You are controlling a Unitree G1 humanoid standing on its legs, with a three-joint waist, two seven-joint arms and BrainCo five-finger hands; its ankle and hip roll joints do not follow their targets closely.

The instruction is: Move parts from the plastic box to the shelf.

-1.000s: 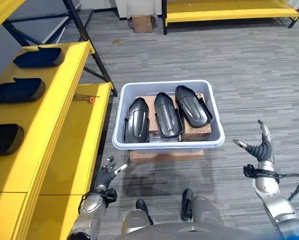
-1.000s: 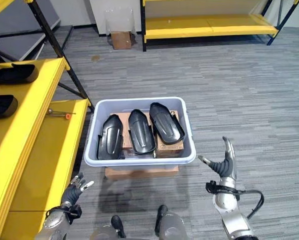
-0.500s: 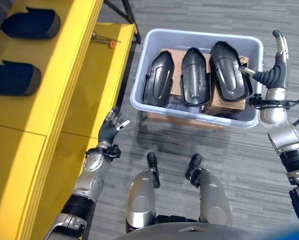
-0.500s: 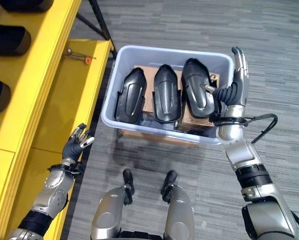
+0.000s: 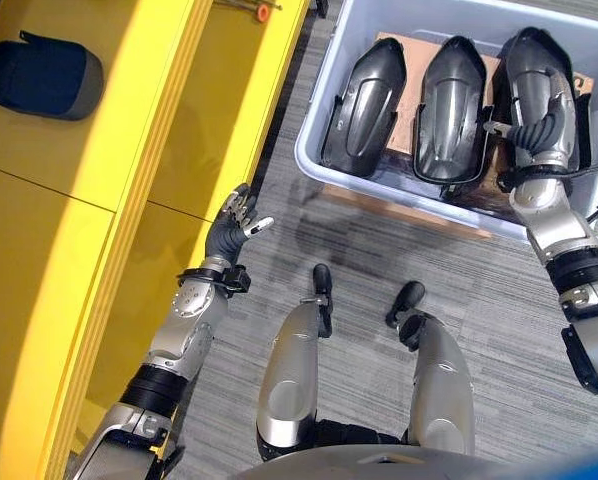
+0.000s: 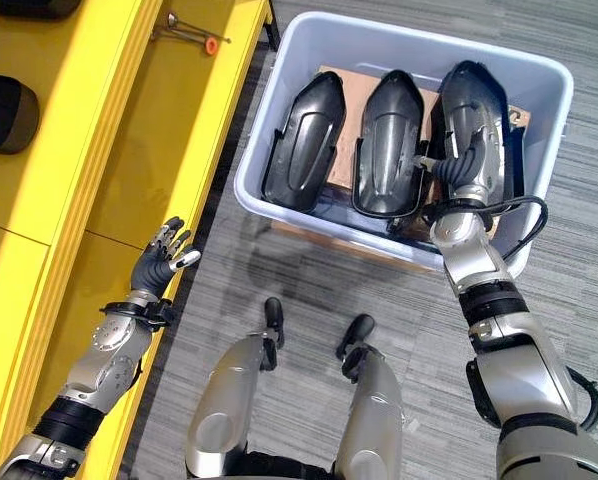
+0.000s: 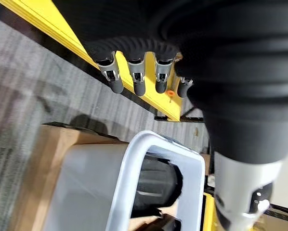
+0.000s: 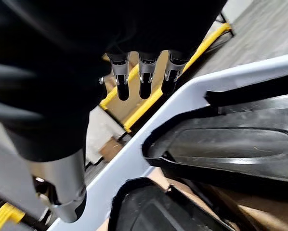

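Brown cardboard (image 5: 583,86) shows past the black part (image 5: 529,85) under my right hand, so a carton should be underneath when I lift that black part.
The pale grey plastic box (image 6: 399,45) holds three black moulded parts side by side: left part (image 6: 301,140), middle part (image 6: 389,135), right part (image 6: 476,95). My right hand (image 6: 464,160) reaches into the box and lies over the right part with fingers straight and thumb out to the side, open. In the right wrist view its fingertips (image 8: 145,89) hover just above that part (image 8: 230,144), apart from it. Beside the yellow shelf's edge, my left hand (image 6: 159,262) hangs open and holds nothing.
The yellow shelf (image 5: 149,130) runs along the left, with black parts on its upper level (image 5: 39,75). An orange-handled tool (image 6: 189,30) lies on the lower level. The plastic box stands on a cardboard carton (image 5: 399,205) on grey carpet.
The camera has tilted down and closer. My right hand has moved from the box's right rim to over the right part. The left hand stays by the shelf edge.
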